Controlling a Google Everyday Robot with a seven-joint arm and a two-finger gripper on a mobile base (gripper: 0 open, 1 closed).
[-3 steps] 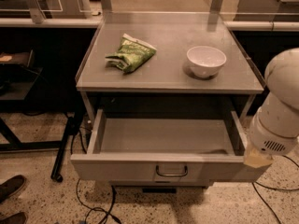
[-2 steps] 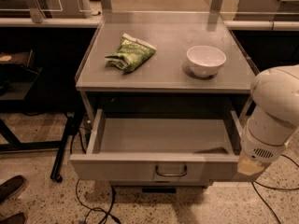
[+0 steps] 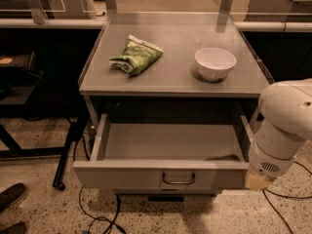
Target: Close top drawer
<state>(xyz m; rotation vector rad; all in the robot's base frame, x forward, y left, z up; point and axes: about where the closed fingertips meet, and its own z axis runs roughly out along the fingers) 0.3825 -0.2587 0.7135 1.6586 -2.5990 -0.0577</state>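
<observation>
My gripper is at the corner of the drawer front (image 3: 240, 176) and the way in is clear, so I go on pushing until the drawer front gets close to the cabinet (image 3: 175, 108).
The top drawer (image 3: 170, 143) is a wide, shallow grey metal drawer. It stands pulled far out of the cabinet and is empty inside. Its flat front panel (image 3: 122, 178) has a small wire loop handle (image 3: 178, 179) in the middle. My white arm (image 3: 282, 126) comes in from the right. My gripper (image 3: 258, 180) is at the arm's lower end, right beside the right front corner of the drawer front, and only its tan tip shows.
A green snack bag (image 3: 137, 55) and a white bowl (image 3: 215, 63) sit on the grey cabinet top (image 3: 175, 77). Cables (image 3: 97, 218) lie on the speckled floor. Black table legs (image 3: 63, 155) and a shoe (image 3: 12, 195) are at the left.
My arm has swung left and a little down, bringing the gripper in against the drawer's right front corner. The drawer has not moved.
</observation>
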